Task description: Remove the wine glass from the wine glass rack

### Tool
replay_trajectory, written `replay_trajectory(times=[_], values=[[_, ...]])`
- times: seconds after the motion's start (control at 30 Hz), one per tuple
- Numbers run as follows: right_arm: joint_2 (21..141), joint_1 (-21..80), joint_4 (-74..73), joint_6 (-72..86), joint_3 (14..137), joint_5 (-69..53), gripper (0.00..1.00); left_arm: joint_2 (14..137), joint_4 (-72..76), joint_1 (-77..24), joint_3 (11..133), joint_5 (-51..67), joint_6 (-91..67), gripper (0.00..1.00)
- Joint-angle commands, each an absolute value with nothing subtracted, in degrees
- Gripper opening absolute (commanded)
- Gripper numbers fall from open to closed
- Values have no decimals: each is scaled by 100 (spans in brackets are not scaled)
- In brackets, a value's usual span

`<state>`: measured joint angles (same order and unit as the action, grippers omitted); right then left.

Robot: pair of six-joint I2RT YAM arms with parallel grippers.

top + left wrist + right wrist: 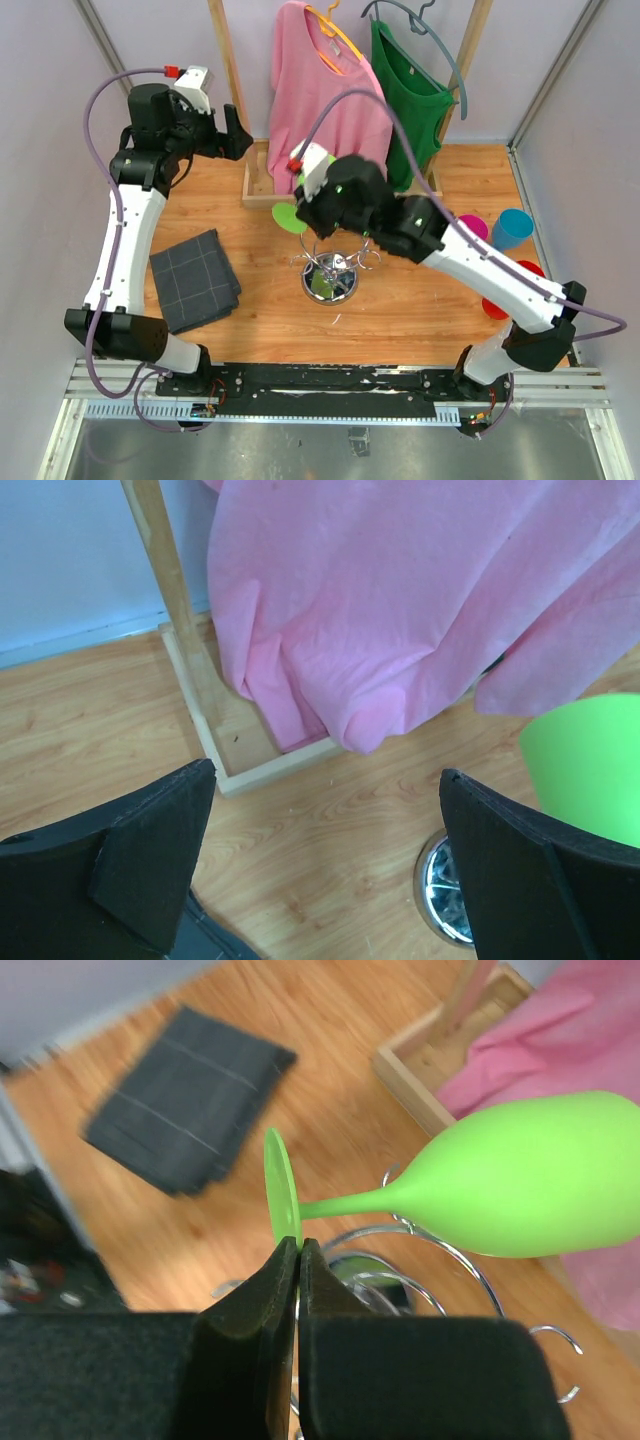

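Observation:
The robot's right gripper is on the foot (289, 217) the wine glass must stand on, so the robot should turn the glass upright and let its left gripper take the bowl (525, 1175).
My right gripper (298, 1245) is shut on the rim of the lime-green wine glass's round foot (281, 1198). The wine glass (530, 1175) lies sideways, its bowl pointing away, just above the curled chrome arms of the wine glass rack (420, 1260). Whether the stem touches a wire loop I cannot tell. From above, the foot (290, 218) shows up-left of the rack (331, 278), with the right gripper (306, 214) at it. My left gripper (238, 135) hovers open and empty at the back left. In its wrist view the left gripper (325, 780) frames floor and the front edge of the clothes rack base below the pink shirt, with the glass's bowl (590, 770) at right.
A folded dark grey cloth (195, 280) lies left of the rack. A wooden clothes rack base (262, 185) with a pink shirt (325, 100) and a green shirt (410, 95) stands behind. Magenta (474, 227), blue (511, 229) and red (510, 290) cups sit at the right.

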<state>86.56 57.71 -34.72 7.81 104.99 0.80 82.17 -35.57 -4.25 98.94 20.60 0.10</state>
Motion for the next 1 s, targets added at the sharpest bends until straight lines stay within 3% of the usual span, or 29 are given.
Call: replay_trajectory(times=[0.0,0.17,0.6,0.97], values=[[8127,6515,-2639,-1294,9726,2115,1,8341,-3755,-399,10254,2042,219,99],[8022,7124,-1692,-2540,9078,3326,1,8464,-3886,-400,10493,2066,271,99],[8678,7984,1440,-5775,7810,4700,1,8519,-3983,-399,11130,3354,669,99],[9179,7992,2337,-6376,7874,4976,1,8214,-4013,-396,11099,4472,614,99]])
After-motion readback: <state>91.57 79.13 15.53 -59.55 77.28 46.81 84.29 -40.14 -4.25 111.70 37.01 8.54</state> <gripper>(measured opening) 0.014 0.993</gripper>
